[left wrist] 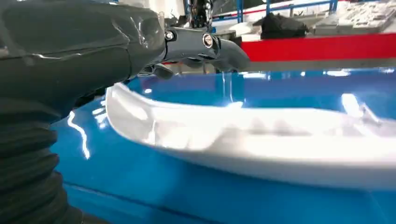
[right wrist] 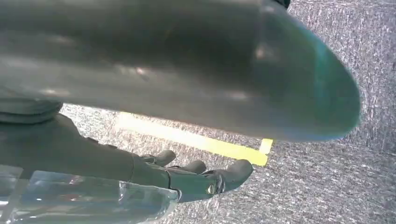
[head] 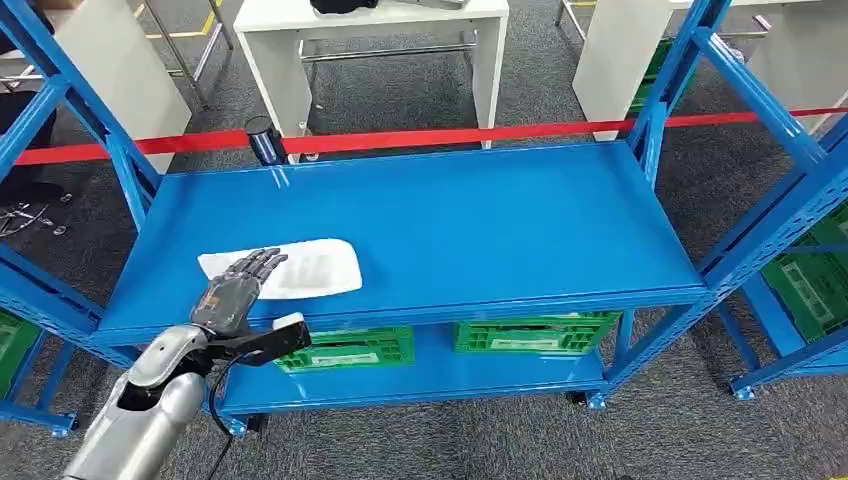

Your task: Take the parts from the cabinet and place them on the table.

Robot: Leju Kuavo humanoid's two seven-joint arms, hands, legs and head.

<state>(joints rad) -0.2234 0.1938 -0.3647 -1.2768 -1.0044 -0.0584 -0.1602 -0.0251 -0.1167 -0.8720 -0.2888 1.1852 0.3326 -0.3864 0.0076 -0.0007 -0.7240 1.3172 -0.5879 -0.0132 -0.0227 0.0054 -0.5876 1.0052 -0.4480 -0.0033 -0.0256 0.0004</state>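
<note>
The white part's upturned end (left wrist: 122, 112) keeps a smooth curve above the shelf. I expect the white part to stay bowed when I lift that end.
A flat, elongated white part (head: 300, 268) lies on the top shelf of the blue cabinet rack (head: 480, 220), towards its front left. My left hand (head: 235, 285) is stretched out over the part's left end, fingers spread and extended, gripping nothing. In the left wrist view the white part (left wrist: 280, 144) lies on the glossy blue shelf with my left hand (left wrist: 93, 46) just above its near end, thumb (left wrist: 205, 44) pointing down out of view. My right hand (right wrist: 187, 177) hangs beside my body above the grey floor, fingers loosely extended and holding nothing.
Two green crates (head: 345, 350) (head: 530, 333) sit on the lower shelf. Blue uprights frame the rack on both sides, and another rack with green crates (head: 815, 280) stands at the right. A red barrier tape (head: 450, 136) and a white table (head: 370, 20) are behind.
</note>
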